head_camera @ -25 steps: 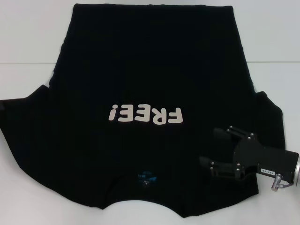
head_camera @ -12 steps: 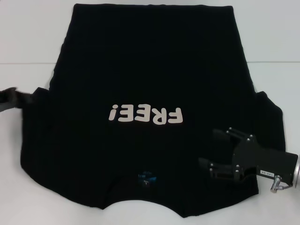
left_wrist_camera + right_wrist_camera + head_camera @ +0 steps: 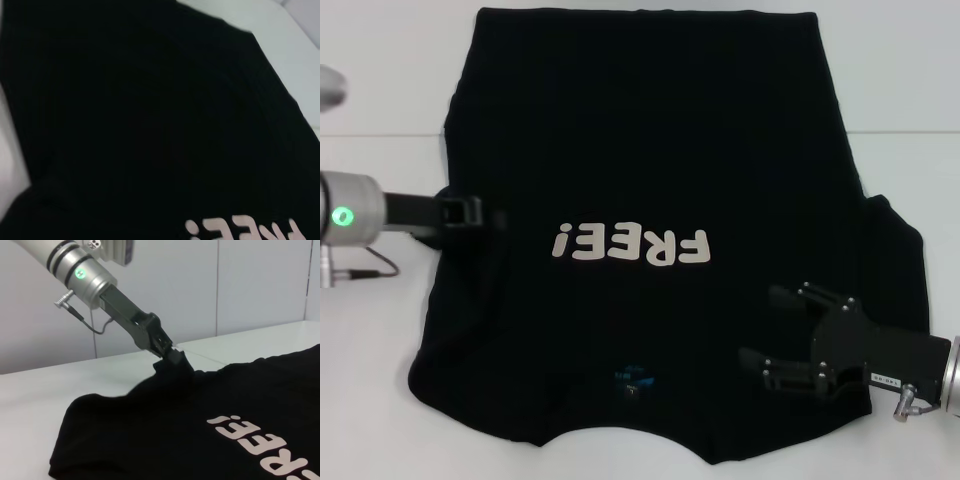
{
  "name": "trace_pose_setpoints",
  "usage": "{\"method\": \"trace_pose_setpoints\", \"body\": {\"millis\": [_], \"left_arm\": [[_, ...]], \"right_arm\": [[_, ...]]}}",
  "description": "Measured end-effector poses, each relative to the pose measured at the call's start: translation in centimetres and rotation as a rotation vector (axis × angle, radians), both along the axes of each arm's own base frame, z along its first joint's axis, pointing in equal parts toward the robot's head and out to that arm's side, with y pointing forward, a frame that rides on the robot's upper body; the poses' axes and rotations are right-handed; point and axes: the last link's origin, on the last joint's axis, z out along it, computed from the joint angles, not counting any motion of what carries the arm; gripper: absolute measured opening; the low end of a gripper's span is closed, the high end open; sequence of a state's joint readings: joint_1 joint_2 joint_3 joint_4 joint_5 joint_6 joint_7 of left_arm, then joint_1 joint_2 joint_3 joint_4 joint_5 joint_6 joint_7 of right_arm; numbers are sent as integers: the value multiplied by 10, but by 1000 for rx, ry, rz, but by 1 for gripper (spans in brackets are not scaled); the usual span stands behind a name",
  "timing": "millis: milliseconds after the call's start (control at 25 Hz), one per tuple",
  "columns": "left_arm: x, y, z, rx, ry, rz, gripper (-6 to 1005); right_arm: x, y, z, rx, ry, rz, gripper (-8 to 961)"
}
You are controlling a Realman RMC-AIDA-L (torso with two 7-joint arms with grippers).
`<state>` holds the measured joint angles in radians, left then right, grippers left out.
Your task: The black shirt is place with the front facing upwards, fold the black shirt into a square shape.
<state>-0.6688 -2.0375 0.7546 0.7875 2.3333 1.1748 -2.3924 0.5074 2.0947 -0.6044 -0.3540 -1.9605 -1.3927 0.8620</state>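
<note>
My left gripper should go on moving inward and let go on the flat, open cloth beside "FREE!", because the sleeve is lifted over the shirt's side edge (image 3: 437, 252).
The black shirt (image 3: 640, 130) lies flat on the white table, front up. Its white "FREE!" lettering (image 3: 628, 245) reads upside down from the head view, and a small blue neck label (image 3: 634, 378) sits near the front edge. My left gripper (image 3: 485, 212) is shut on the shirt's left sleeve, holding it lifted over the left side of the body. The right wrist view shows that pinch (image 3: 171, 355) with cloth draping down from it. My right gripper (image 3: 770, 328) is open and hovers low over the shirt's right shoulder area. The left wrist view is filled by black cloth (image 3: 150, 120).
Bare white table (image 3: 380, 380) surrounds the shirt on the left, right and front. A seam line in the table (image 3: 380, 135) runs across behind the sleeves. The right sleeve (image 3: 900, 260) still lies spread outward.
My left arm came in from the left edge and carried the left sleeve rightward onto the shirt body. The right gripper drifted slightly down and left.
</note>
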Motion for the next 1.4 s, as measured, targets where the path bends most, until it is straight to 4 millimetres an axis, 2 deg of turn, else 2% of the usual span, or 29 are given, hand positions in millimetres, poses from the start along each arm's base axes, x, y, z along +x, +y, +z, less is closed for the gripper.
{"method": "trace_pose_setpoints", "body": {"millis": [360,480,600,720,920,1000,1120,1400], "left_arm": [[2,-10,-38,-41,-129,110,18],[4,-16,-44,-55,-251,134,19],[4,-21,-38,-34,-402,129,143],[-11,-30,-16,64,-567,128,262],[-50,-42,9,167,-593,263,442],[-63,-45,12,179,-569,328,504],[-73,-47,8,188,-537,383,598],[-85,-31,-1,316,-452,461,609]], "right_arm": [[1,-2,-1,-4,0,-3,942],[1,-2,-1,-5,-1,-4,942],[2,-2,-1,-5,-3,-5,942],[2,-2,-1,-4,-4,-6,942],[3,-1,0,2,-6,-10,942],[3,-1,0,3,-6,-11,942],[3,-1,0,3,-9,-12,942],[4,-1,-1,0,-13,-10,942]]}}
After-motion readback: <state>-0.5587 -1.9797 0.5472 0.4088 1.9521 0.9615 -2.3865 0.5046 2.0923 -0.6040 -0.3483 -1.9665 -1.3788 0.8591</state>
